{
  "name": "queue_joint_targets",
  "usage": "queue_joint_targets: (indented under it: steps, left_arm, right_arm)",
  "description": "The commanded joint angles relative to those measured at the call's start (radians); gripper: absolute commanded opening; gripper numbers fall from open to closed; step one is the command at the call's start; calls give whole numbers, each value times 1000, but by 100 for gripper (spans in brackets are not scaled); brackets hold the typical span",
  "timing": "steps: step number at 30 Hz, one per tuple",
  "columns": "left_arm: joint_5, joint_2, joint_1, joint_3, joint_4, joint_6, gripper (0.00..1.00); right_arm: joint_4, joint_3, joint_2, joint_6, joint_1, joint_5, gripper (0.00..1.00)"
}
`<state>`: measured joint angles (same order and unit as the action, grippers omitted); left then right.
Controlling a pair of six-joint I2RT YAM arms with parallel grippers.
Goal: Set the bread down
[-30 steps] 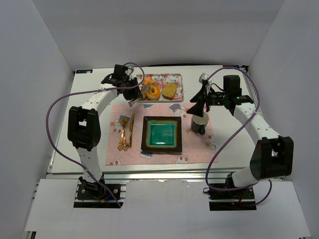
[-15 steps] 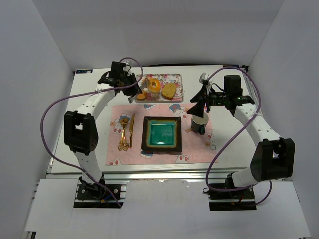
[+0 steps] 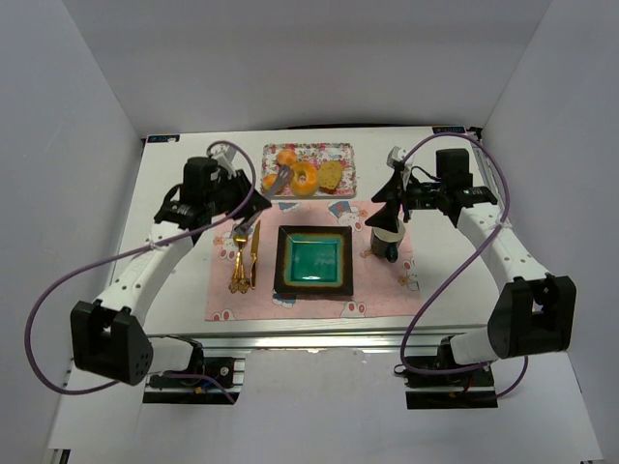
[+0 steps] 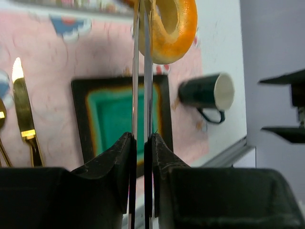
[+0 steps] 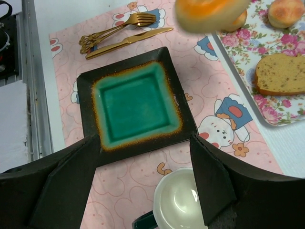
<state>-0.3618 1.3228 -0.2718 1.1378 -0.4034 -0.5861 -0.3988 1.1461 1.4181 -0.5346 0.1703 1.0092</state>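
My left gripper is on its way to the plate's green centre [image 3: 314, 260], which is empty, and the tongs are pinching the ring bread's rim [image 3: 308, 188]. It should carry on going to that centre and let go there.
My left gripper [image 4: 141, 138] is shut on thin metal tongs [image 4: 141, 71], and the tongs pinch the orange-brown ring bread [image 4: 174, 28]. The ring [image 3: 304, 177] hangs in the air over the near edge of the flowered tray [image 3: 338, 153]; it shows blurred in the right wrist view [image 5: 209, 14]. The tan oval slice [image 3: 330, 174] lies on the tray, also seen in the right wrist view [image 5: 281, 74]. The left gripper [image 3: 244, 206] is left of the tray. My right gripper [image 3: 387, 200] is open and empty above the mug; its jaws [image 5: 145, 143] stand wide apart.
A black square plate with a green centre [image 3: 313, 261] sits on the pink mat [image 3: 232, 304]. A gold fork and knife [image 3: 244, 256] lie to its left. A dark mug with a white inside [image 3: 387, 237] stands to its right. Two orange balls [image 3: 286, 158] lie on the tray.
My left arm has swung back toward the near left, with the tongs still on the ring, which is now lifted off the tray. The right arm has hardly moved.
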Motion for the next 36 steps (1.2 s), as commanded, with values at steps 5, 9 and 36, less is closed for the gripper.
queue_joint_targets:
  steps: [5, 9, 36]
  left_arm:
    - [-106, -154, -56, -188, -29, -37, 0]
    - [-111, -174, -107, -251, -14, -54, 6]
    - [9, -71, -260, -208, -58, -14, 50]
  right_arm:
    - [-12, 6, -50, -42, -5, -7, 80]
    - [-18, 21, -42, -39, -6, -12, 80]
    - [-17, 17, -50, -31, -6, 2, 80]
